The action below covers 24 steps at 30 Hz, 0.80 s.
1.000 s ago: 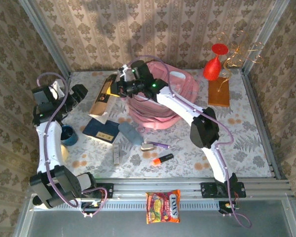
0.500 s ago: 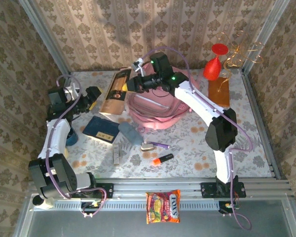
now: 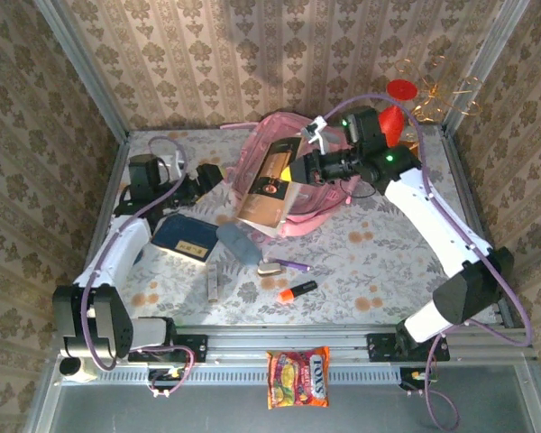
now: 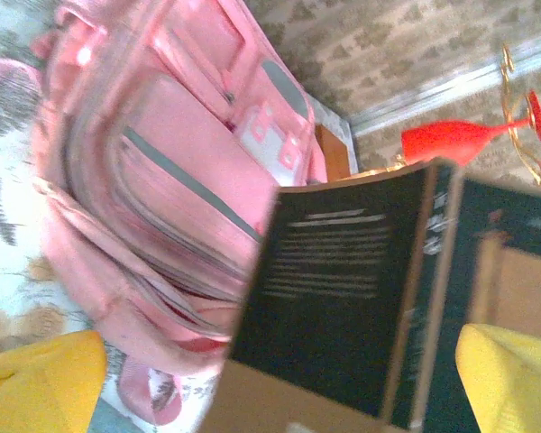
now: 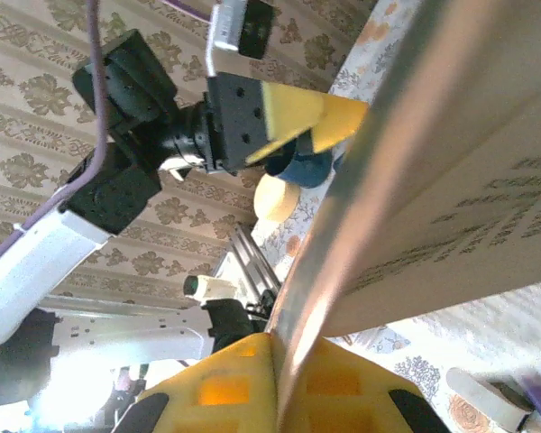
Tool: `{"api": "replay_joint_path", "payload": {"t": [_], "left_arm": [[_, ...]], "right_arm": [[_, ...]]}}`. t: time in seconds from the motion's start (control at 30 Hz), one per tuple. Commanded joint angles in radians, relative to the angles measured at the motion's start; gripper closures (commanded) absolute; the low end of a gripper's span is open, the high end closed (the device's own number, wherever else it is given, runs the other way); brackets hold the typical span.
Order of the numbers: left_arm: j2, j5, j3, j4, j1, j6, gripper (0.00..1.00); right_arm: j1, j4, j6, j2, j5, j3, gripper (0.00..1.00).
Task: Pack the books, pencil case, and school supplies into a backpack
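Note:
The book's covers lean away from each other on both sides of the spine (image 4: 424, 298) while my right gripper holds it by the edge across from the spine. The brown and tan book (image 3: 270, 185) will hang closed when I carry it by that spine.
My right gripper (image 3: 304, 168) is shut on the edge of the brown and tan book (image 3: 269, 187) and holds it tilted over the pink backpack (image 3: 299, 219). In the right wrist view the yellow fingers (image 5: 230, 388) pinch the book (image 5: 451, 180). My left gripper (image 3: 204, 175) is open, a little left of the book, and faces the backpack (image 4: 153, 171) and the book (image 4: 343, 298). On the table lie the navy book (image 3: 186, 237), the grey-blue pencil case (image 3: 239, 243), a purple pen (image 3: 295, 265), a beige piece (image 3: 270, 268), an orange marker (image 3: 298, 290) and a pale stick (image 3: 213, 282).
A red glass (image 3: 399, 92) and gold wire ornament (image 3: 451, 95) stand at the back right corner. An orange snack packet (image 3: 298, 377) lies in front of the rail. Wallpapered walls close in the table on three sides.
The right arm has swung the brown book rightward, from the backpack's left side to over it. The left arm has reached right toward the backpack, its gripper opening slightly wider.

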Motion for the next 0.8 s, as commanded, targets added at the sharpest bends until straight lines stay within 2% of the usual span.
{"api": "replay_joint_path", "payload": {"t": [0.0, 0.2, 0.3, 0.43, 0.67, 0.77], "left_arm": [[0.045, -0.015, -0.016, 0.055, -0.031, -0.026, 0.0], [0.104, -0.035, -0.039, 0.088, -0.071, -0.027, 0.0], [0.152, -0.038, -0.052, 0.131, -0.121, -0.044, 0.0], [0.209, -0.06, -0.023, 0.097, -0.193, -0.001, 0.0], [0.301, -0.084, 0.02, 0.018, -0.263, 0.082, 0.06], [0.336, -0.042, 0.03, 0.026, -0.281, 0.102, 0.12]], "right_arm": [[-0.003, 0.047, -0.024, 0.052, -0.053, -0.064, 1.0], [-0.065, 0.159, -0.033, 0.163, -0.084, -0.191, 1.0], [-0.096, 0.193, -0.041, 0.209, -0.083, -0.268, 1.0], [-0.132, 0.193, -0.064, 0.227, -0.046, -0.35, 1.0], [-0.151, 0.218, -0.065, 0.266, 0.001, -0.414, 1.0], [-0.151, 0.218, -0.067, 0.289, 0.018, -0.42, 1.0]]}}
